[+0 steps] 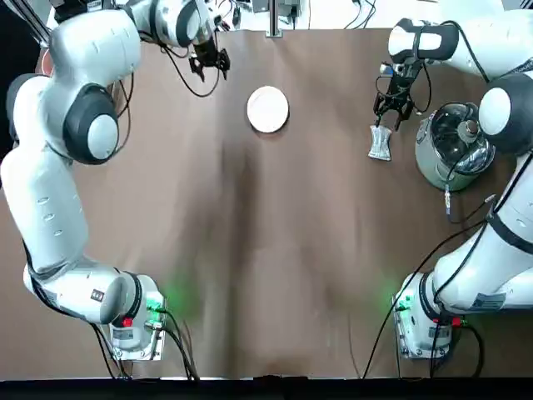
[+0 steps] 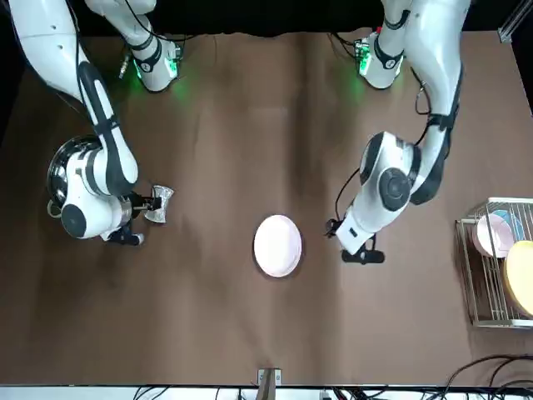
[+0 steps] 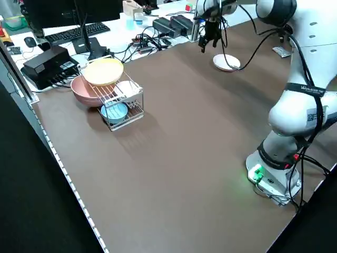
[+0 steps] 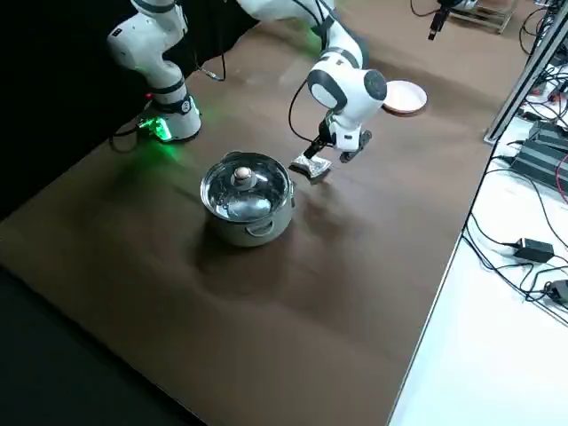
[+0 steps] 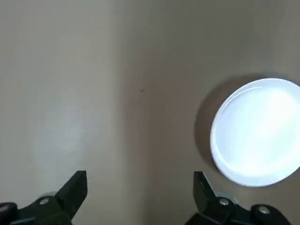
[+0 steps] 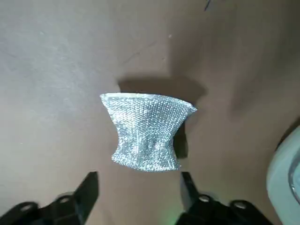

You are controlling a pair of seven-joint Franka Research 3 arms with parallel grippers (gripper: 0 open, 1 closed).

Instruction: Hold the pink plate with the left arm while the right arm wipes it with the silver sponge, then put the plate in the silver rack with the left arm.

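My gripper will lift the silver sponge, which has a pinched middle between wider ends, so it will bunch there and flare out like a bow.
The pink plate lies flat on the brown table at the far middle, also seen as a plate off to one side in the left wrist view. My left gripper hovers open and empty to the plate's left, apart from it. The silver sponge lies on the table at the right, next to the pot. Just beyond the sponge, my right gripper hangs open; the sponge sits in front of its spread fingers, untouched. The silver rack stands far out on my left side.
A steel pot with a glass lid stands right of the sponge. The rack holds a pale yellow plate, a pink bowl and a small blue dish. Cables and electronics crowd the white desk beyond the far edge.
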